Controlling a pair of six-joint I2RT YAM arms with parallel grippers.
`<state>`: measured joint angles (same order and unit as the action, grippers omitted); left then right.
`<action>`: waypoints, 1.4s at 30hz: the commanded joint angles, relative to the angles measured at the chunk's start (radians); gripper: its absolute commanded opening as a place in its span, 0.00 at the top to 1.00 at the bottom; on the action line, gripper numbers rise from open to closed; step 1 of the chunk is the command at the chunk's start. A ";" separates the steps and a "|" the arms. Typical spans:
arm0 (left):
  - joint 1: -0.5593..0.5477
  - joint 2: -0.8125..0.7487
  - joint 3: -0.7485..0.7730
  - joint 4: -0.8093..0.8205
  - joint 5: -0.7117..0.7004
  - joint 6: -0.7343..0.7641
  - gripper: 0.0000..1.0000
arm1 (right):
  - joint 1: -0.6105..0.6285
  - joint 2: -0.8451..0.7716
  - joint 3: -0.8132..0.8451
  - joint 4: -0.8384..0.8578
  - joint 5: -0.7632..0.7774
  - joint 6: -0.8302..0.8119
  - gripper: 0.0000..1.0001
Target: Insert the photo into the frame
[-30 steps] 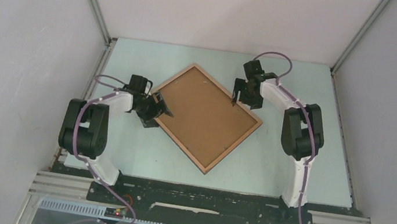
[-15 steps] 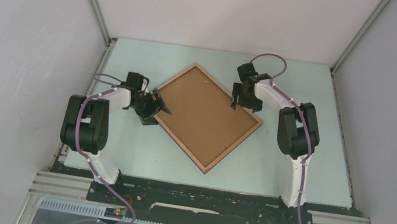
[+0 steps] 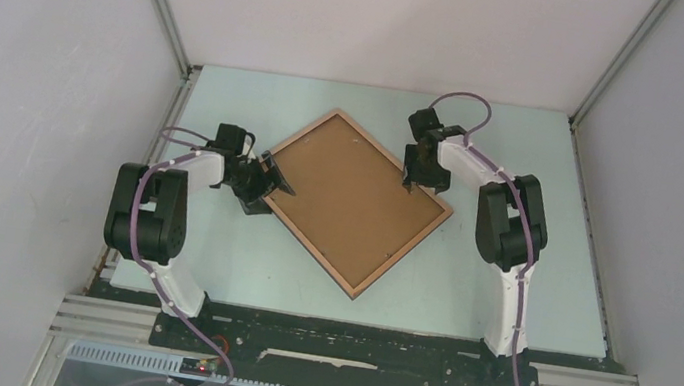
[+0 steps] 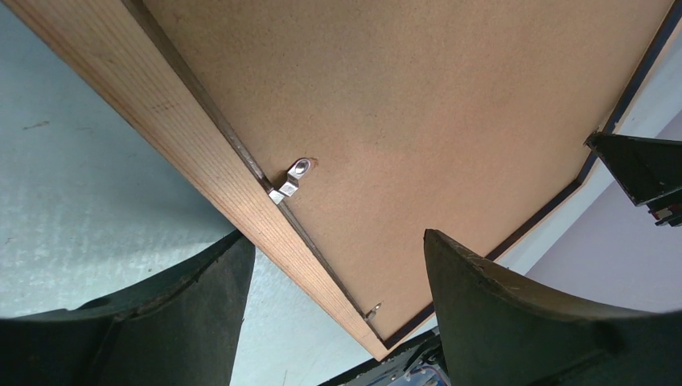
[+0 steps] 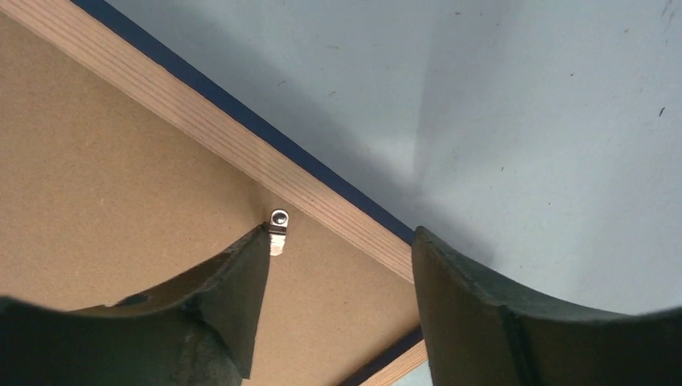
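My right gripper is yet to secure the photo. The metal clip's loose end [image 5: 277, 246] points away from the frame's wooden edge, so my right gripper should turn the clip round to that edge [image 5: 323, 210] to do so.
The frame [image 3: 265, 206] lies wood face up, turned like a diamond, in the middle of the table. The photo [image 3: 352, 198] lies inside it, brown fibreboard back up. My left gripper [image 3: 277, 177] is open astride the frame's left edge [image 4: 201, 157], beside a small metal clip [image 4: 293, 177]. My right gripper [image 3: 409, 179] is open over the frame's right edge [image 5: 241, 141]. Its left fingertip [image 5: 256, 241] touches a metal clip [image 5: 278, 219] on the photo's back [image 5: 104, 201].
The pale green table [image 3: 542, 181] is walled in by grey panels on three sides. A second metal clip [image 4: 372, 310] sits near the frame's corner in the left wrist view. The arm bases stand on the black rail [image 3: 337, 344] at the near edge.
My right gripper has moved slightly left and down onto the frame's right edge. My left arm has shifted a little toward the left. The frame and photo have not moved.
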<state>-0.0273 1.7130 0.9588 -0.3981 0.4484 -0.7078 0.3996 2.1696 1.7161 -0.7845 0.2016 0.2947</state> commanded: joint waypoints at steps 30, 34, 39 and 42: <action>0.001 0.006 -0.001 0.063 0.000 0.016 0.16 | -0.038 -0.122 -0.134 0.128 -0.089 -0.087 0.46; 0.001 0.008 0.000 0.063 0.000 0.017 0.16 | -0.034 -0.078 -0.097 0.089 -0.040 -0.116 0.39; 0.000 0.015 -0.002 0.062 0.001 0.018 0.15 | -0.048 -0.056 -0.079 0.112 -0.040 -0.146 0.35; 0.000 0.025 0.000 0.062 -0.006 0.018 0.15 | -0.053 -0.032 -0.057 0.091 -0.042 -0.147 0.35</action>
<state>-0.0273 1.7168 0.9588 -0.3820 0.4564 -0.7074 0.3569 2.1006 1.6024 -0.6762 0.1375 0.1825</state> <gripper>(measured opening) 0.843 0.652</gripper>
